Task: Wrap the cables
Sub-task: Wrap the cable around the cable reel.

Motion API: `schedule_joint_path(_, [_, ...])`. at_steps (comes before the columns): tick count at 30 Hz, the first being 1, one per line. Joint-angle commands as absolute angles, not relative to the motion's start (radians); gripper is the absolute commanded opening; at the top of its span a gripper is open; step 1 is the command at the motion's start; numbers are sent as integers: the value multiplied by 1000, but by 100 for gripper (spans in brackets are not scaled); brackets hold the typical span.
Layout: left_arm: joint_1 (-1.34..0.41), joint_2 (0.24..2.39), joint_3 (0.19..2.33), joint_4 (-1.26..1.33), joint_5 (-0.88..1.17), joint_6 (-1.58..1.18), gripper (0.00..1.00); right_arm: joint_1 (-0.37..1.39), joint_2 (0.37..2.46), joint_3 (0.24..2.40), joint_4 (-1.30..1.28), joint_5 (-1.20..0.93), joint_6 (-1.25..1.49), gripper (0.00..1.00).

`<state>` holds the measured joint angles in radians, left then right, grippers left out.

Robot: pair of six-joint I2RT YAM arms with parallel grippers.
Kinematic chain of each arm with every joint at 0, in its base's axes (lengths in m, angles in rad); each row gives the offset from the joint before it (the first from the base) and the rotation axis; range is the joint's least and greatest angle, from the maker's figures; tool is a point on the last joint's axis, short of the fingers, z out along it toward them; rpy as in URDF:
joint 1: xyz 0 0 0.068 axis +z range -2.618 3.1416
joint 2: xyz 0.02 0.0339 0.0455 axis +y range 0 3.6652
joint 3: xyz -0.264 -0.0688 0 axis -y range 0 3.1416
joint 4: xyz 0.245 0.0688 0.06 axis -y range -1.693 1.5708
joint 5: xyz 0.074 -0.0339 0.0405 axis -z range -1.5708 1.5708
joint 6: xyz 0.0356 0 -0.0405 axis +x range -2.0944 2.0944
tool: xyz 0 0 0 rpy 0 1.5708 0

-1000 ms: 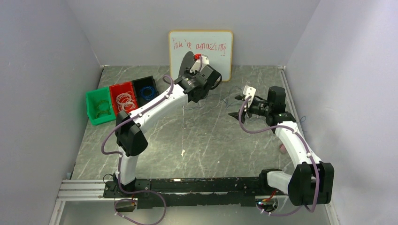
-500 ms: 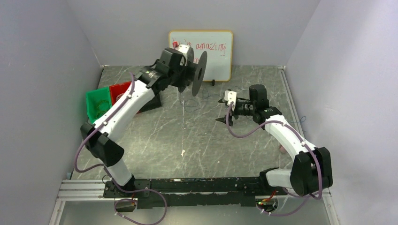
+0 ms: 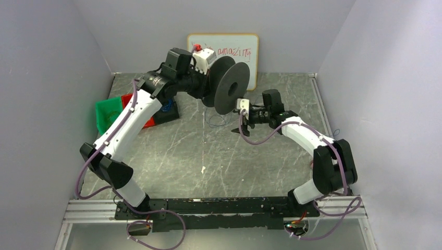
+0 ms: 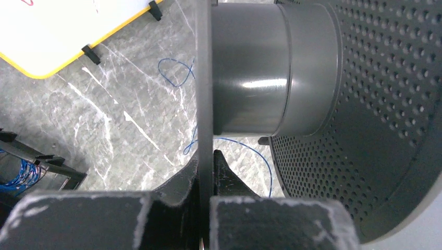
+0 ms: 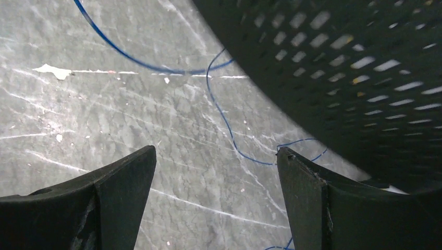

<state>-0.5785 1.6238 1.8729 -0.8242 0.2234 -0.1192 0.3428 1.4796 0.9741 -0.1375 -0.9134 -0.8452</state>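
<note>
My right gripper goes on moving in below the spool before its open fingers close on the blue cable [image 5: 225, 121], which runs ahead of them.
My left gripper [image 3: 204, 87] is shut on the thin rim of one flange [image 4: 204, 78] of a black spool [image 3: 232, 89] and holds it above the table, in front of the whiteboard. The spool's grey core [image 4: 250, 73] and perforated far flange [image 4: 365, 104] fill the left wrist view. The cable [image 3: 213, 121], a very thin blue wire, lies in loose loops on the table below the spool; it also shows in the left wrist view [image 4: 174, 73] and the right wrist view [image 5: 224, 117]. My right gripper [image 3: 238, 119] is open and empty, just below and right of the spool, above the cable.
A whiteboard [image 3: 245, 52] with red writing leans on the back wall. Green [image 3: 107, 117], red [image 3: 133, 99] and black [image 3: 169, 109] bins stand at the left, partly behind my left arm. Grey walls close in both sides.
My left arm has swung the spool right and turned it, so its flange now faces the camera. My right gripper has moved left, up to the spool.
</note>
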Motion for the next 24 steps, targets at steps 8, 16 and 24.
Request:
schedule_joint_path(8, [-535,1542,2031,-793,462,-123,2,420,1579,979,-82,-853,-1114,90])
schedule_joint_path(16, [-521,1534,2038,-795,537,-137,2,503,1681,1007,-6,-662,-1091,89])
schedule_joint_path(24, [-484,1523,2056,-793,614,-170,2,509,1728,986,28,-684,-1097,71])
